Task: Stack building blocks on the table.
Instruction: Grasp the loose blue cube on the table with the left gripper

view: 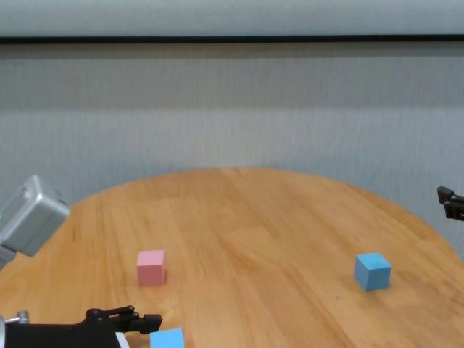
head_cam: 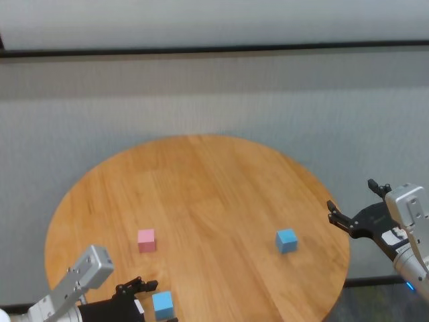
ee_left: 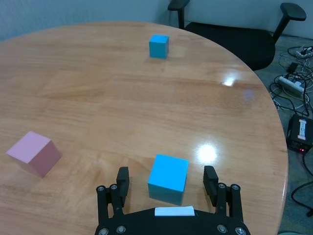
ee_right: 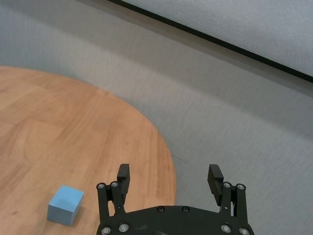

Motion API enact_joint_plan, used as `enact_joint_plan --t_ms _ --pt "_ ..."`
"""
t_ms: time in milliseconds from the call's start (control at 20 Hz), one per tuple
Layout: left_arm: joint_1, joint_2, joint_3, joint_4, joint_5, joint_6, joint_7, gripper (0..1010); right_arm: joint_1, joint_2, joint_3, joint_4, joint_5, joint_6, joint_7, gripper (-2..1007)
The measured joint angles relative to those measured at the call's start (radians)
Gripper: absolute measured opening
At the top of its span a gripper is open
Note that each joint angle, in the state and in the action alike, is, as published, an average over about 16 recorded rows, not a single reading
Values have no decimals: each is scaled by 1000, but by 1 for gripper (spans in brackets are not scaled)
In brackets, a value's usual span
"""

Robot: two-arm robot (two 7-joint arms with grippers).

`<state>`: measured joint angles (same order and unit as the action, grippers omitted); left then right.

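The light blue block (ee_left: 168,179) is slightly crooked (ee_left: 167,192) between the open fingers. It will straighten up against them when I close my left gripper.
The round wooden table (head_cam: 214,181) holds three blocks. A pink block (head_cam: 146,239) lies left of centre, and also shows in the left wrist view (ee_left: 34,152). One light blue block (head_cam: 286,239) lies at the right and shows in the right wrist view (ee_right: 65,204). The other light blue block (head_cam: 163,304) lies near the front edge. My left gripper (head_cam: 153,302) is open low over the table. Its fingers (ee_left: 122,180) stand on either side of that block (ee_left: 168,177) with gaps. My right gripper (head_cam: 350,194) is open and empty, just beyond the table's right edge (ee_right: 169,172).
A grey wall (head_cam: 214,94) stands behind the table. In the left wrist view a black office chair (ee_left: 234,34) stands past the table's edge. Cables with a power strip (ee_left: 293,83) and a black box (ee_left: 300,133) lie on the floor.
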<state>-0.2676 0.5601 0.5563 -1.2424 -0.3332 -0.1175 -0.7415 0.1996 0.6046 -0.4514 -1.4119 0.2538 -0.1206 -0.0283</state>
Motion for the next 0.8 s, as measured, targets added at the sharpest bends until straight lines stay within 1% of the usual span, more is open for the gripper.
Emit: enact_joint_plan --t_ms 250,450,600,800 --pt "-5 -3 4 7 3 6 -2 998 0 0 0 0 0 0 0 1005" --pt "-9 -5 7 12 6 12 -2 974 0 0 0 0 0 0 0 1005" --pt "-12 -6 10 14 10 16 -2 939 0 0 0 0 0 0 0 1005" --pt "-14 -7 13 15 15 21 0 864 0 0 0 0 0 0 0 1005"
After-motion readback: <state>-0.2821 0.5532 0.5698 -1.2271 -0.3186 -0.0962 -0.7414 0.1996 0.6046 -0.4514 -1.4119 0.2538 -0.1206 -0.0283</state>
